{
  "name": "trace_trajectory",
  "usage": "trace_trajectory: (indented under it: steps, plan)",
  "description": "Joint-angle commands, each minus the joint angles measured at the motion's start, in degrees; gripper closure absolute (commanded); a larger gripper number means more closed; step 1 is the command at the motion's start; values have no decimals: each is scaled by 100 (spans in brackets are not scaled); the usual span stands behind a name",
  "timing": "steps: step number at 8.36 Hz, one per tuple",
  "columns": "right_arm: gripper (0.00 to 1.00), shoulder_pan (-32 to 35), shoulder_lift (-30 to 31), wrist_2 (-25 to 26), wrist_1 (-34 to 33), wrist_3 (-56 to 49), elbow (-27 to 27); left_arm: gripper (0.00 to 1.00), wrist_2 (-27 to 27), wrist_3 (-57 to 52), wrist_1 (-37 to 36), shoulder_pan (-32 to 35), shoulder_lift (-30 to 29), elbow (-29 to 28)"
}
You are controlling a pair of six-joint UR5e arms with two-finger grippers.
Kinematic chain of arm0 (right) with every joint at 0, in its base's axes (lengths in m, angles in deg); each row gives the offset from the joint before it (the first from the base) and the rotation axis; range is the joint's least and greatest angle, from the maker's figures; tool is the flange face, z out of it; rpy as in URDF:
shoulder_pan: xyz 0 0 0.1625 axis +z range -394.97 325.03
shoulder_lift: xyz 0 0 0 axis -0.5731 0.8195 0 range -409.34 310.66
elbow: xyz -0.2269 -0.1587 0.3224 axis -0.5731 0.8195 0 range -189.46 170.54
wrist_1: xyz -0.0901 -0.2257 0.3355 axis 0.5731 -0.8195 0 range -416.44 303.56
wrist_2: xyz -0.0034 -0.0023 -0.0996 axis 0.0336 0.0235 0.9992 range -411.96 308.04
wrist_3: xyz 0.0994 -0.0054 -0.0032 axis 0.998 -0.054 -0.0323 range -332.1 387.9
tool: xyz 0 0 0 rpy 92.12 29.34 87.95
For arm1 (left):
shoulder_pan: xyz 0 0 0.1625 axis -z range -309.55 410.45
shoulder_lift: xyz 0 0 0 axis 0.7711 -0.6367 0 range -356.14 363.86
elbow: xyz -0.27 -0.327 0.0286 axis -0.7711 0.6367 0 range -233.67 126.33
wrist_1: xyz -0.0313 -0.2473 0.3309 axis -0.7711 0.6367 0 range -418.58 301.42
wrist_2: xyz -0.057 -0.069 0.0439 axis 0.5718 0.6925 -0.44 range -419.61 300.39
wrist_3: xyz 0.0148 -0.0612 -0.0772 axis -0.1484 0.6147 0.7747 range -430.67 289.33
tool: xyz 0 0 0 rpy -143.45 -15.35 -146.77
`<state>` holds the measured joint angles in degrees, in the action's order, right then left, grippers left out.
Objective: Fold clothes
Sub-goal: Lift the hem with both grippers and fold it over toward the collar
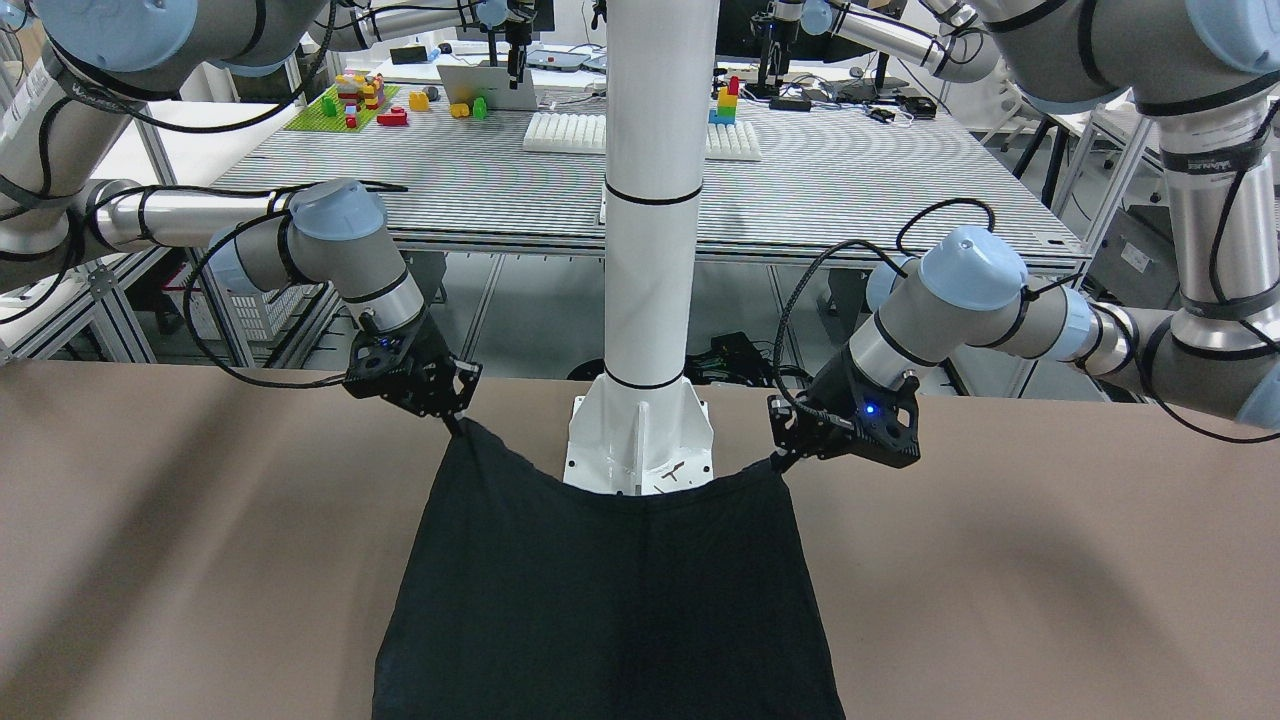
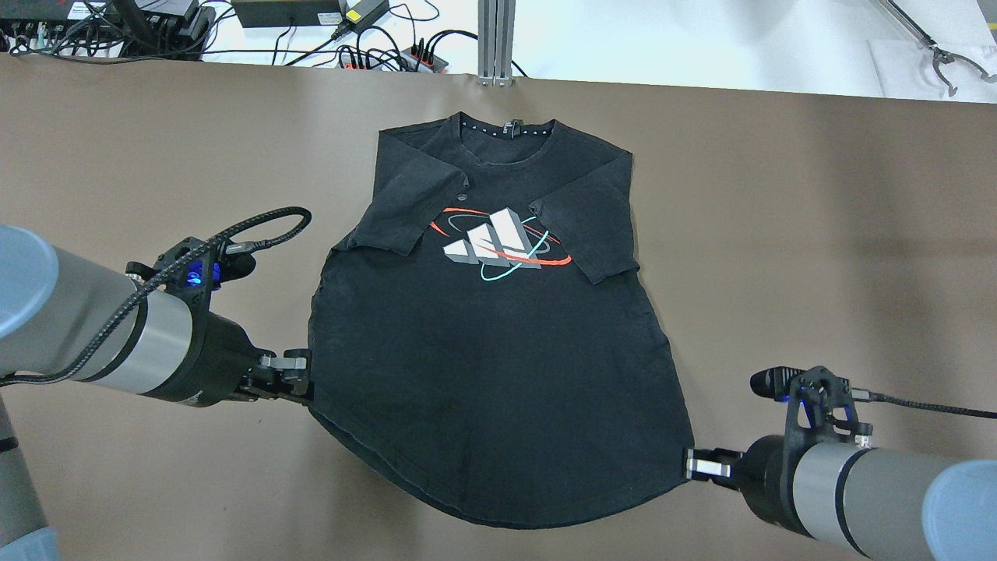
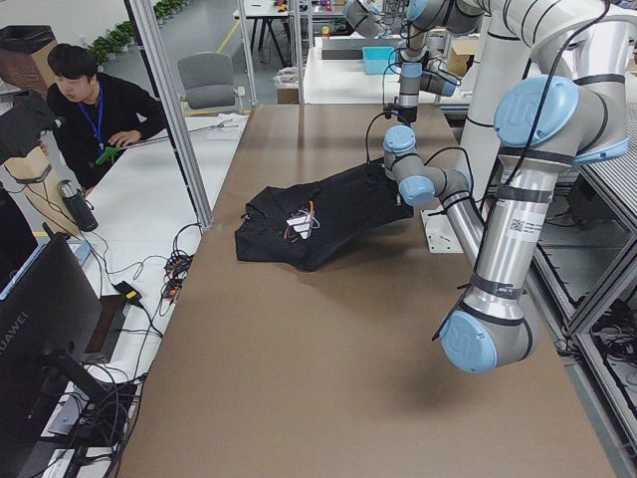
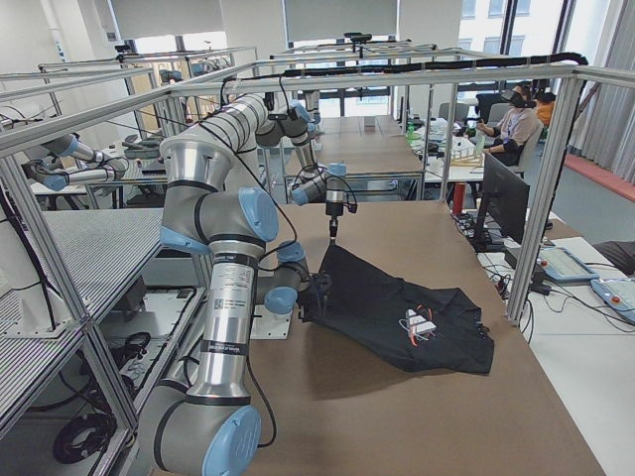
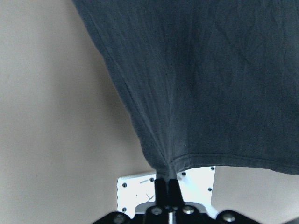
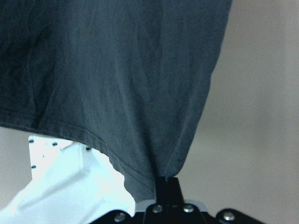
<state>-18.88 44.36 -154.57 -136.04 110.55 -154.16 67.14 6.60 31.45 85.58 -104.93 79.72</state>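
My left gripper and my right gripper should bring the lifted hem (image 1: pixel 642 497) over the sleeves to the collar, because the hem is back at the base of the white post.
The clothes are a black T-shirt (image 2: pixel 498 351) with a white, red and teal print, lying chest up on the brown table (image 2: pixel 818 234), collar at the far side and both sleeves folded in over the chest. My left gripper (image 2: pixel 302 372) is shut on the left corner of the bottom hem. My right gripper (image 2: pixel 688 465) is shut on the right corner. The hem hangs lifted between them, sagging in the middle. From across the table the shirt (image 1: pixel 610 600) stretches from the left gripper (image 1: pixel 781 461) to the right gripper (image 1: pixel 458 424). Each wrist view shows pinched fabric (image 5: pixel 210 70) (image 6: pixel 117 70).
The white post's base (image 1: pixel 640 440) stands just behind the lifted hem, between the two grippers. Cables and power strips (image 2: pixel 374 54) lie beyond the table's far edge. A person (image 3: pixel 95 110) sits at a side desk off the table's far side.
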Motion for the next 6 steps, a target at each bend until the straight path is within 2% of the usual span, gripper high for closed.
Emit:
trace_trajectory:
  steps: [1, 2, 3, 4, 5, 6]
  plan:
    - [100, -1359, 272, -418, -764, -20, -838, 100, 376, -98, -2, -707, 768, 966]
    - [100, -1424, 263, -374, -925, -12, -988, 100, 376, -98, -11, -701, 980, 1239]
    - [100, -1381, 237, -200, -1005, 32, -1007, 100, 324, -89, -20, -640, 973, 1242]
    - [100, -1198, 228, 263, -1136, 58, -990, 100, 54, -89, -29, -517, 921, 1112]
    - [100, -840, 228, 372, -1233, 85, -973, 100, -315, -89, -29, -377, 703, 823]
    - [100, -262, 219, 312, -1251, 85, -955, 100, -632, -63, -37, -106, 161, 290]
